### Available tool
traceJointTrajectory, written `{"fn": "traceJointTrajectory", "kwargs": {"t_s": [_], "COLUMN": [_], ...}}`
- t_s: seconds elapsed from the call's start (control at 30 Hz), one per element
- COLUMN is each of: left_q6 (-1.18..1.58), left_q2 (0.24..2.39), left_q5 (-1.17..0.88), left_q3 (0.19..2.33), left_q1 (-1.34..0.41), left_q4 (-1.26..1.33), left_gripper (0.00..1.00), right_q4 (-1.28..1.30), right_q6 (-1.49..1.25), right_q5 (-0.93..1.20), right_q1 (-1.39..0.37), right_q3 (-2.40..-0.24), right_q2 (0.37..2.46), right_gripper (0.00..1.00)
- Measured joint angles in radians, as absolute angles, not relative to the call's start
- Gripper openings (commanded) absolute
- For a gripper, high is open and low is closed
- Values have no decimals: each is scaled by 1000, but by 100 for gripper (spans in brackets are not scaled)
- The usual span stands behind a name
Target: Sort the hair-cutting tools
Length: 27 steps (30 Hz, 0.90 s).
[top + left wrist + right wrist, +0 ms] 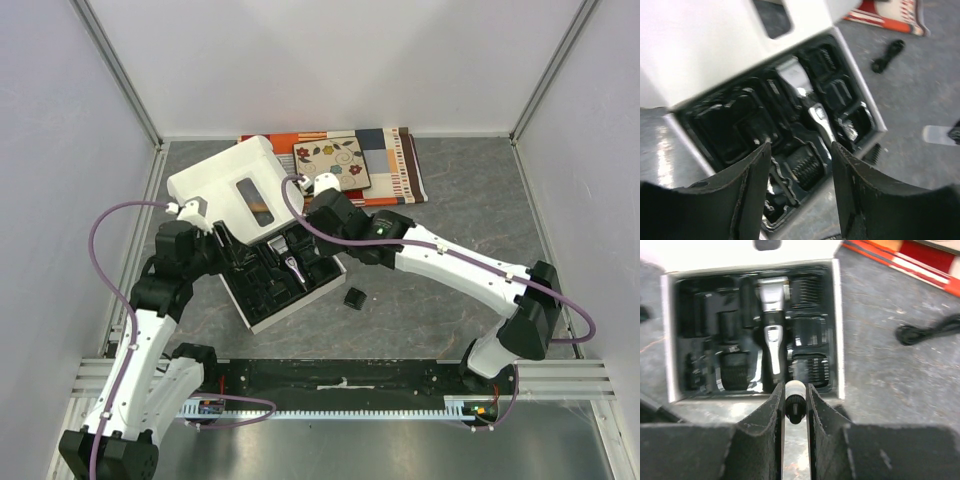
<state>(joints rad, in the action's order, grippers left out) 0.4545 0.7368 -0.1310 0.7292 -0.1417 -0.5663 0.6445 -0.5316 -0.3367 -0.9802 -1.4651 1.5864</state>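
The cylinder's pale end (936, 134) faces my open left gripper (232, 252), so I should go on bringing it there with my right gripper until my left gripper closes on the pale end.
The white box (300, 305) lies open, its lid (225, 180) tipped back. Its black tray holds the black-and-silver clipper (771, 335) (292, 268) (820, 120) and comb guards (807, 290). My right gripper (795, 402) (298, 240) hangs over the tray's near edge, shut on a small bottle (795, 399) with a pale, clear body and a ribbed black cap. At the tray's left side, my left gripper (800, 185) (225, 245) is open and holds nothing. One small black part (354, 297) sits on the table right of the box. The coiled cord (927, 330) (887, 55) lies on the table.
A flowered tile (335, 163) rests on a striped red and grey mat (395, 165) behind the box. Grey walls and metal rails enclose the table on three sides. My right arm (450, 265) stretches across the table's right half.
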Motion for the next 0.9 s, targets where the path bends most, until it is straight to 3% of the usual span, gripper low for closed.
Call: {"fn": "traceJointTrajectory", "kwargs": {"t_s": [0.53, 0.9], "left_q6": [467, 500], "left_q2": [515, 509], "left_q5": [-906, -1119], "left_q3": [621, 589], "left_q1": [-158, -241], "left_q4": [-294, -155], "left_gripper": [61, 61], "right_q4": [692, 688], "right_q6": [-494, -505], "right_q5": [61, 303], "right_q1": [-1024, -1029], "right_q3": [-1587, -1596], "right_q2": [1592, 1528], "right_gripper": [0, 1]}}
